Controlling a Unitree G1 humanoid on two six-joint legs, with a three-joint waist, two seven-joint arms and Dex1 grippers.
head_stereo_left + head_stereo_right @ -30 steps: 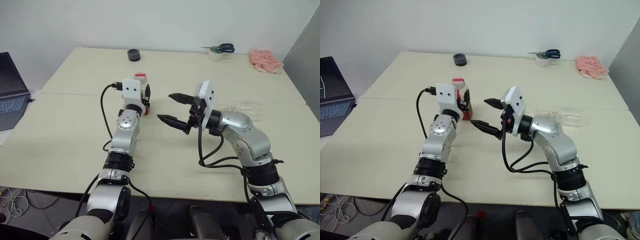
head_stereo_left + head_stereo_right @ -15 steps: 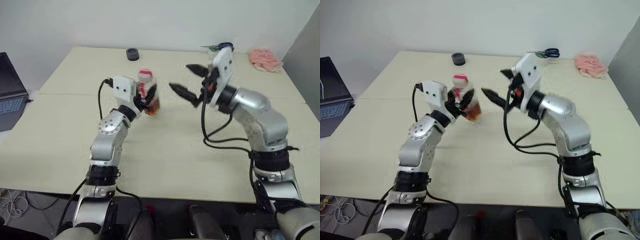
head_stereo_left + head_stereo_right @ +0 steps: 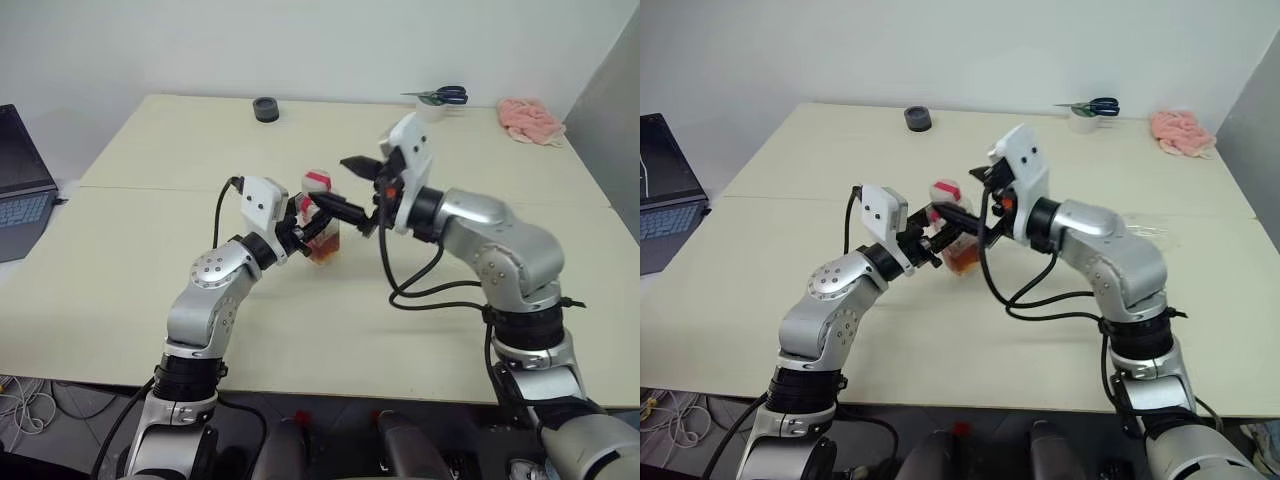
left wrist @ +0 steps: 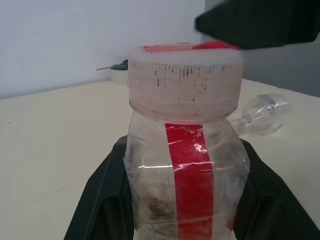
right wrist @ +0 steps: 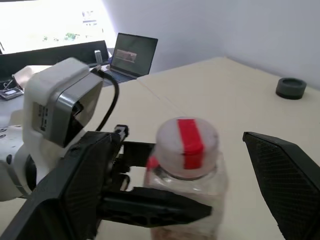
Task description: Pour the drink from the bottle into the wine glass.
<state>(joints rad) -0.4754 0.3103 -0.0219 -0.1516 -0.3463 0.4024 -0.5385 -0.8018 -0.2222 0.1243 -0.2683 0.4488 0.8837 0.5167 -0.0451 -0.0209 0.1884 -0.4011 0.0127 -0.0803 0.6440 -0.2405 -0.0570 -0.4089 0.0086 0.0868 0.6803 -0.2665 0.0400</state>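
Observation:
My right gripper's fingers are over the top of the bottle's cap (image 4: 170, 49). Next, I bring them down around the cap's sides (image 4: 184, 85) and turn the cap before pouring.
My left gripper (image 3: 308, 226) is shut on the bottle (image 3: 323, 222), a small clear bottle with a red strip label, holding it upright above the table. A little amber drink (image 3: 962, 259) sits in its base. The red-and-white cap (image 5: 187, 142) is on. My right gripper (image 3: 346, 188) is open, its fingers just above and short of the cap, not yet around it. The left wrist view shows the left fingers (image 4: 100, 200) against the bottle's sides. The wine glass (image 4: 262, 113) lies on its side on the table to the right, behind my right arm.
A laptop (image 3: 20, 185) sits off the table's left edge. At the back of the table are a black tape roll (image 3: 266, 108), scissors on a white roll (image 3: 438, 98) and a pink cloth (image 3: 532, 120).
The left gripper has lifted the bottle off the table and drawn it back toward me and to the right. The right gripper rose and swung in near the cap.

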